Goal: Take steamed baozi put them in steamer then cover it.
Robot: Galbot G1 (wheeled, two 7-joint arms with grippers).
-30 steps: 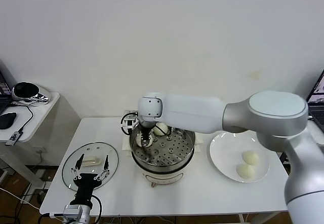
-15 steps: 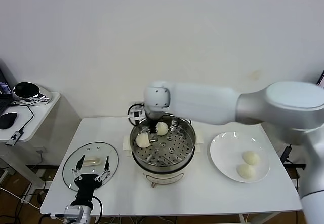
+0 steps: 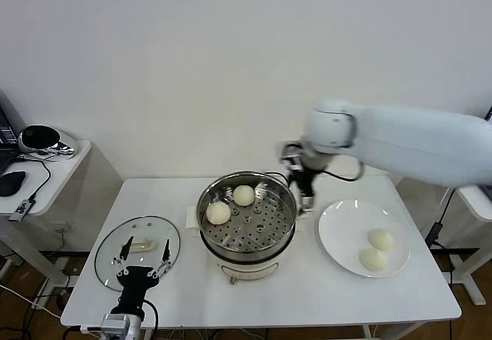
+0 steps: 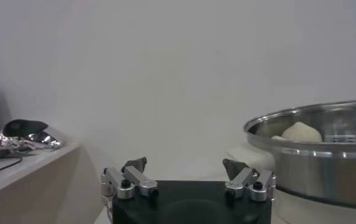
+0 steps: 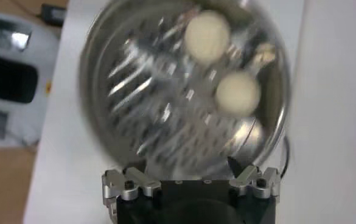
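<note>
The nearer baozi (image 3: 374,261) will come away alone when I lift it, since the baozi lying close together on the white plate keep separate round outlines (image 3: 378,250).
The steamer (image 3: 261,228) stands mid-table with two baozi (image 3: 218,212) (image 3: 244,195) on its perforated tray. Two more baozi (image 3: 380,238) (image 3: 372,259) lie on the white plate (image 3: 332,232) to the right. My right gripper (image 3: 305,200) hangs open and empty over the steamer's right rim, between pot and plate. Its wrist view looks down on the steamer (image 5: 165,103) and both buns (image 5: 207,35) (image 5: 238,93), past the right gripper (image 5: 187,167). The glass cover (image 3: 138,228) lies flat at the left. My left gripper (image 3: 141,257) (image 4: 184,165) waits open at its near edge.
A side table (image 3: 54,171) at the far left holds a mouse, cables and a shiny object. The white wall stands close behind the table. From the left wrist, the steamer (image 4: 314,152) shows side-on, a bun (image 4: 300,131) just above its rim.
My right gripper let go of a baozi in the steamer's left part, opened, and swung out of the pot to its right rim. The left arm barely moved.
</note>
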